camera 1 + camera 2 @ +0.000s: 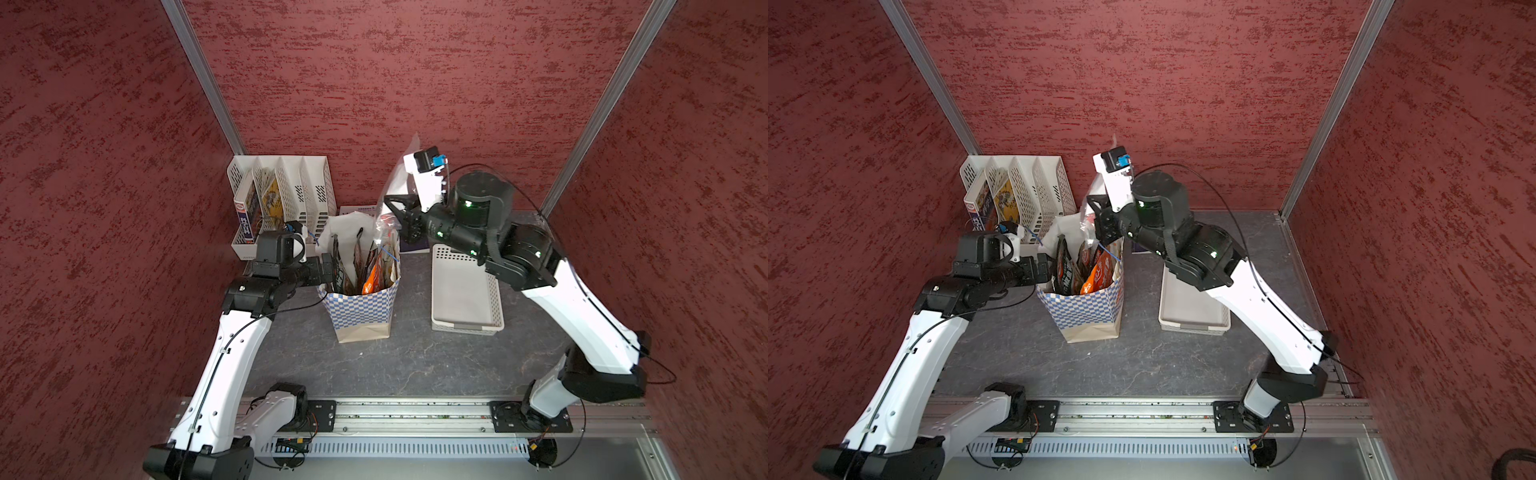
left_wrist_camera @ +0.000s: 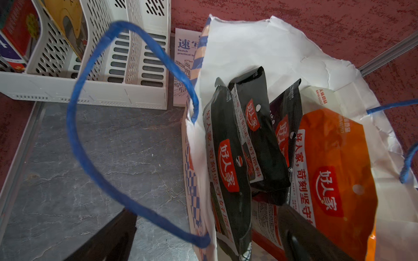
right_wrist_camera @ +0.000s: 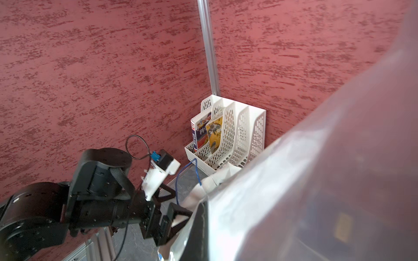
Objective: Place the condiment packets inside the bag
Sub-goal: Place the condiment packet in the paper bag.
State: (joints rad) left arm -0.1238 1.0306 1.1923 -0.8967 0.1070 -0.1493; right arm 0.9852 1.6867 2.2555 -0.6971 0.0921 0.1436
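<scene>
Packets crowd the bag's opening [image 1: 358, 260] and the bag's side stands free, so my left gripper should pinch and steady that side [image 2: 204, 182] while my right gripper lowers the whitish packet.
The bag [image 1: 362, 309] [image 1: 1088, 309] stands upright mid-table, its mouth open. Several condiment packets stand inside it: black-red ones [image 2: 228, 158] [image 2: 260, 135] and an orange one [image 2: 334, 171] [image 1: 371, 282]. My left gripper [image 1: 328, 270] [image 1: 1047, 266] [image 2: 207, 239] is open and straddles the bag's left wall, one finger [image 2: 108, 237] outside and the other inside among the packets. My right gripper [image 1: 397, 212] [image 1: 1100, 210] is shut on a glossy whitish, see-through condiment packet [image 1: 400, 178] [image 3: 316, 180]. It hangs tilted over the bag's rear right rim, with its lower end at the mouth.
A white slotted file rack [image 1: 286, 195] holding books stands at the back left. A white sketch book [image 2: 183, 67] lies behind the bag. A white perforated basket [image 1: 465, 293] sits right of the bag, under my right arm. One blue cord handle [image 2: 90, 135] loops outside the left wall.
</scene>
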